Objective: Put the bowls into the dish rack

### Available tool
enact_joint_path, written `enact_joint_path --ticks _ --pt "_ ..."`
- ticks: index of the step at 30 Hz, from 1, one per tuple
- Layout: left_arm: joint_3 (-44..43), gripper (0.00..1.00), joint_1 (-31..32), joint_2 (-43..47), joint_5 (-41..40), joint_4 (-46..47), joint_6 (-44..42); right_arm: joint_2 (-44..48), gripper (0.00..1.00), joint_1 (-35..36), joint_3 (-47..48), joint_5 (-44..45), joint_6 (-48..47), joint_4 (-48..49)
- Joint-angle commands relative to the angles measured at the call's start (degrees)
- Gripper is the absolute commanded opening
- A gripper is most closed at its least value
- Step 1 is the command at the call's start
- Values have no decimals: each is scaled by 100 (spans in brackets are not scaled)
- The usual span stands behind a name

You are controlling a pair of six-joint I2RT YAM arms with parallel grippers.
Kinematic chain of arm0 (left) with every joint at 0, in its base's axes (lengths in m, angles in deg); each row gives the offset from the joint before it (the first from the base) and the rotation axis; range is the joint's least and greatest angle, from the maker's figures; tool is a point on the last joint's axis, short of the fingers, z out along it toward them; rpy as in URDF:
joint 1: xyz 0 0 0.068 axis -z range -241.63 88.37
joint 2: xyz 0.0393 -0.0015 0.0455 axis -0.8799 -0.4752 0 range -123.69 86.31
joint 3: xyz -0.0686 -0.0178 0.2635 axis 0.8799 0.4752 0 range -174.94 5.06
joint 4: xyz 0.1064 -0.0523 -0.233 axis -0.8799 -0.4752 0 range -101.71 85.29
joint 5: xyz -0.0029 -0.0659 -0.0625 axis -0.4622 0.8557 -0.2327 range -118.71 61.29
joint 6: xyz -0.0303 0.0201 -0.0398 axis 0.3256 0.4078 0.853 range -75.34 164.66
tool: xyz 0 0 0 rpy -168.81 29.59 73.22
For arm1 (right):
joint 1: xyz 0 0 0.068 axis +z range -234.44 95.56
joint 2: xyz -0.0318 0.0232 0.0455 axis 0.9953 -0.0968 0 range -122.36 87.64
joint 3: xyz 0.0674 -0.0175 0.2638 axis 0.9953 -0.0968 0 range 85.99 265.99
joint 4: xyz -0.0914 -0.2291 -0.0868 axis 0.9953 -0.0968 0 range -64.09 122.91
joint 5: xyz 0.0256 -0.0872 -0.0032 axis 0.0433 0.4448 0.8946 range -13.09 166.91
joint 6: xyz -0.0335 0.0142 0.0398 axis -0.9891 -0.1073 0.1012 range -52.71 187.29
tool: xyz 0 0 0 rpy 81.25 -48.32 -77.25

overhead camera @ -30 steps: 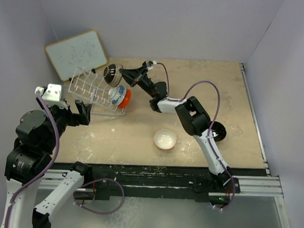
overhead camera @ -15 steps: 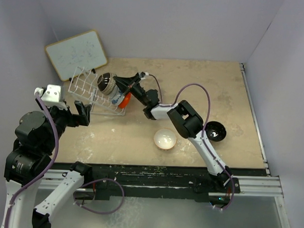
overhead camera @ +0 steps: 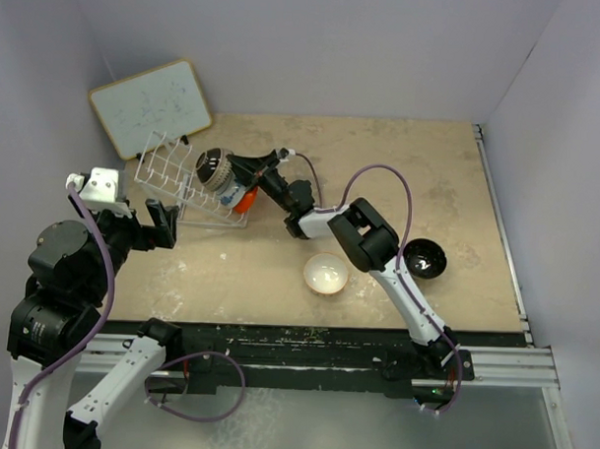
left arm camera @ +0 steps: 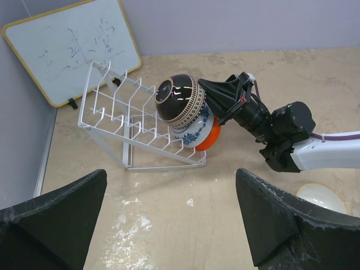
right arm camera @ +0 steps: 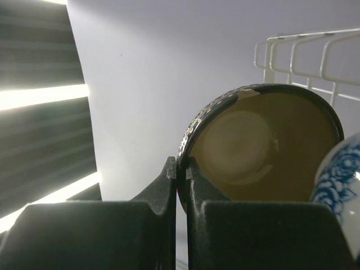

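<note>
The black patterned bowl is standing on its edge and faces the same way as the blue-and-white bowl, so the robot's right gripper should keep lowering it until the rack wires (overhead camera: 209, 197) hold it up.
My right gripper (overhead camera: 233, 167) is shut on the rim of a tan bowl with a dark patterned outside (overhead camera: 212, 169), held on edge above the right end of the dish rack (overhead camera: 174, 171). The wrist view shows its fingers (right arm camera: 181, 166) pinching that rim, the bowl's tan inside (right arm camera: 264, 140) facing the camera. A blue-and-white bowl (left arm camera: 194, 130) and an orange-red bowl (left arm camera: 211, 138) stand in the rack just below it. A white bowl (overhead camera: 326, 274) and a black bowl (overhead camera: 423, 258) sit on the table. My left gripper (left arm camera: 171, 172) hangs open and empty in front of the rack.
A wood-framed whiteboard (overhead camera: 150, 105) leans against the back-left wall behind the rack. The right arm (overhead camera: 364, 232) stretches across the table's middle, its cable looping above. White walls close in the table on three sides.
The right arm has carried the tan bowl left and down, from beside the rack's right end to just over the blue-and-white bowl. The left arm has stayed put.
</note>
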Motion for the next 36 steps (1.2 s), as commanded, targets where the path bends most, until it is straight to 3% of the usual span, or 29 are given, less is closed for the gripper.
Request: enact_joint_path --ticks 1,36 --pt "-1 99 30 25 -50 175 -48 235 0 -13 -20 154 228 2153" --pt "75 99 25 -44 -15 262 -61 60 0 -133 -345 44 217 2005"
